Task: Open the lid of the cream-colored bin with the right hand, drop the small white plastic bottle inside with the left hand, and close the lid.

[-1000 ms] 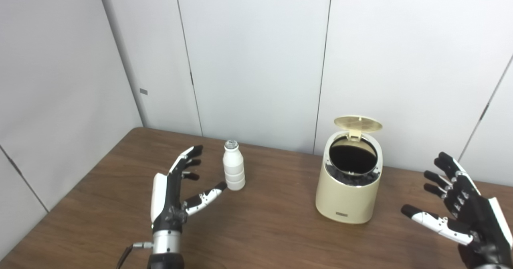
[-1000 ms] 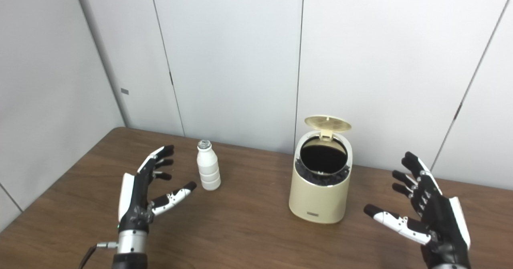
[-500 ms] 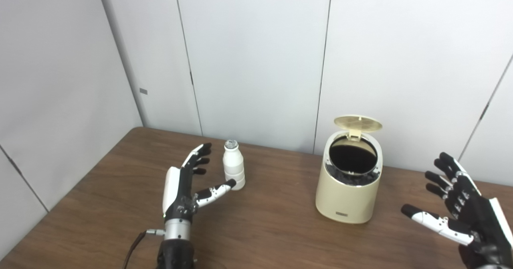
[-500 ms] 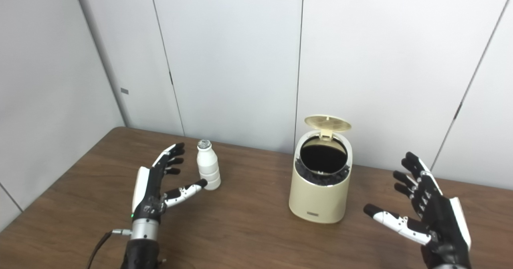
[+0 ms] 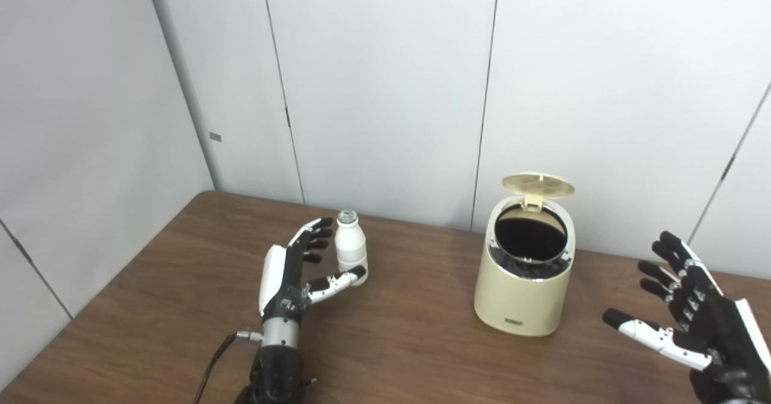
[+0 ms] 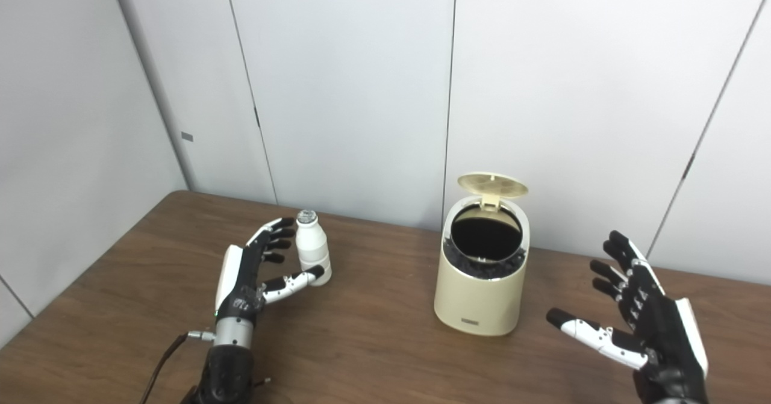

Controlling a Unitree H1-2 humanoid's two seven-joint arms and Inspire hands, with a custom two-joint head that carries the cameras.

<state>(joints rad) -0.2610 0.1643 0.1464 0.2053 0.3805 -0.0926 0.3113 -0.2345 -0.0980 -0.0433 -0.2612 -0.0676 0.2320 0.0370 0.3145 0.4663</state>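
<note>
I expect the silver cap of the white bottle [image 5: 351, 248] to stay near the bin's rim when I drop the bottle in, because the bottle is almost as tall as the bin's front [image 5: 518, 299].
A small white plastic bottle [image 5: 350, 252] with a silver cap stands upright on the brown table [image 5: 397, 344], left of centre. My left hand [image 5: 295, 271] is open right beside it, fingers spread to the bottle's left and the thumb in front of its base, not closed on it. The cream-colored bin [image 5: 523, 283] stands to the right with its round lid [image 5: 538, 185] tipped up at the back, showing a dark inside. My right hand [image 5: 692, 316] hovers open to the right of the bin, apart from it.
Pale wall panels [image 5: 385, 91] close off the table at the back and left. A thin cable [image 5: 211, 368] trails from my left wrist toward the front edge. Bare tabletop lies between the bottle and the bin.
My left hand has moved forward and right, from short of the bottle to flanking it. The right hand has stayed where it was. Bin, lid and bottle have stayed put.
</note>
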